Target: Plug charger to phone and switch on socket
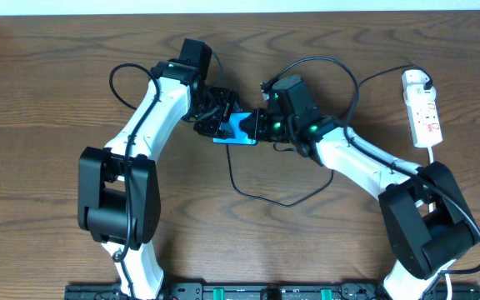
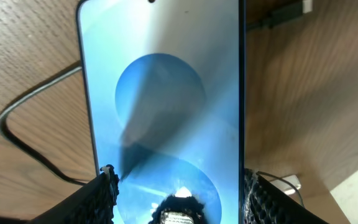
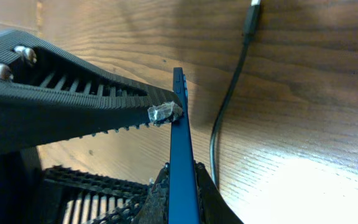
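The phone's end is keeping my right gripper busy, so next my left gripper closes and pinches the phone's long edge before my right gripper takes the connector.
The phone, blue screen up, is held above mid-table between both arms. In the left wrist view the phone fills the frame. My left gripper is open in front of its screen, not holding it. In the right wrist view the phone shows edge-on, and my right gripper is shut across its thickness. The charger cable loops on the wood in front of the phone. Its black connector tip lies loose beyond the phone, apart from it. The socket, a white strip, lies at the far right.
A white plug head sits at the strip's far end, and a black lead runs from it toward the right arm. Part of the charger cable curves beside the phone's left edge. Bare wood surrounds the arms.
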Motion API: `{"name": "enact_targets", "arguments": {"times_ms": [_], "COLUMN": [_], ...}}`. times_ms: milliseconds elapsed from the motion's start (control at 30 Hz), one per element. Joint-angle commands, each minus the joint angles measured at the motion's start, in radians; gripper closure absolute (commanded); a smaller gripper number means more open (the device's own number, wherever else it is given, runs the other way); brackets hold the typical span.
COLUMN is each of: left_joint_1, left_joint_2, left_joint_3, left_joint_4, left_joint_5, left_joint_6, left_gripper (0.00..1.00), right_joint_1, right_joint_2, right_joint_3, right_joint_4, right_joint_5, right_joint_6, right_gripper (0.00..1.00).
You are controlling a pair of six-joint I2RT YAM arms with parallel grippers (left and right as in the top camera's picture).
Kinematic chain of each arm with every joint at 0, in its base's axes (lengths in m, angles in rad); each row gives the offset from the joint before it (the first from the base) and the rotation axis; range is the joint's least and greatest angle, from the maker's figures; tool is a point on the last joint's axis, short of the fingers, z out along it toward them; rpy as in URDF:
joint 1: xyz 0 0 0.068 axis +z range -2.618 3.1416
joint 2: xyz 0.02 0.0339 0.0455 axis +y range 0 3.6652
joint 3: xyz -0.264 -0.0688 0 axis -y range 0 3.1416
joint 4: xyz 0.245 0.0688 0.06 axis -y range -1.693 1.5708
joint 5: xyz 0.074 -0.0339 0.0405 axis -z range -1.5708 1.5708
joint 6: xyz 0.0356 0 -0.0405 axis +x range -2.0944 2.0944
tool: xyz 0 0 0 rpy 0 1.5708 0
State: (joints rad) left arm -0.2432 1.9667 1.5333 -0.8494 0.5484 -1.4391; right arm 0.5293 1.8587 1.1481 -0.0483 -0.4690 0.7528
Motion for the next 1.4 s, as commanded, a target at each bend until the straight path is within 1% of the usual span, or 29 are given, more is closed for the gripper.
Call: {"name": "enact_targets", "arguments": {"times_ms": [0, 133, 300, 533, 700, 767, 800, 967, 1067, 1133, 1233, 1300, 1367], "left_joint_1": [0.001, 0.003, 0.003, 0.003, 0.011, 0.021, 0.027, 0.053, 0.06, 0.06, 0.06, 0.06, 0.06], "left_joint_2": [-0.019, -0.019, -0.019, -0.019, -0.019, -0.019, -0.019, -0.019, -0.019, -0.019, -0.019, -0.019, -0.019], "left_joint_3": [0.004, 0.004, 0.004, 0.004, 0.004, 0.004, 0.004, 0.004, 0.004, 0.004, 0.004, 0.004, 0.004], "left_joint_4": [-0.019, 0.005, 0.106, 0.227, 0.241, 0.243, 0.246, 0.291, 0.32, 0.352, 0.399, 0.426, 0.442], "left_joint_5": [-0.007, 0.002, 0.094, 0.186, 0.2, 0.203, 0.206, 0.245, 0.29, 0.317, 0.343, 0.342, 0.341], "left_joint_6": [0.006, 0.024, 0.096, 0.103, 0.154, 0.156, 0.158, 0.276, 0.318, 0.337, 0.346, 0.346, 0.347], "left_gripper": [0.37, 0.37, 0.37, 0.37, 0.37, 0.41, 0.41, 0.4, 0.39, 0.31, 0.22, 0.2, 0.19], "right_joint_1": [-0.057, -0.106, -0.162, -0.218, -0.243, -0.247, -0.247, -0.247, -0.246, -0.245, -0.241, -0.232, -0.222], "right_joint_2": [0.0, 0.0, 0.0, 0.0, 0.0, 0.0, 0.0, 0.0, 0.0, 0.0, 0.0, 0.0, 0.0], "right_joint_3": [0.015, 0.015, 0.015, 0.015, 0.015, 0.015, 0.015, 0.015, 0.015, 0.015, 0.015, 0.015, 0.015], "right_joint_4": [0.058, 0.08, 0.131, 0.241, 0.314, 0.344, 0.353, 0.403, 0.408, 0.407, 0.407, 0.407, 0.408], "right_joint_5": [-0.066, -0.108, -0.161, -0.2, -0.208, -0.216, -0.214, -0.21, -0.181, -0.16, -0.145, -0.134, -0.124], "right_joint_6": [0.036, 0.076, 0.13, 0.243, 0.332, 0.377, 0.395, 0.503, 0.565, 0.589, 0.645, 0.714, 0.774], "right_gripper": [0.99, 0.99, 0.99, 0.99, 0.99, 0.99, 0.99, 0.99, 0.99, 0.99, 0.99, 0.99, 0.99]}}
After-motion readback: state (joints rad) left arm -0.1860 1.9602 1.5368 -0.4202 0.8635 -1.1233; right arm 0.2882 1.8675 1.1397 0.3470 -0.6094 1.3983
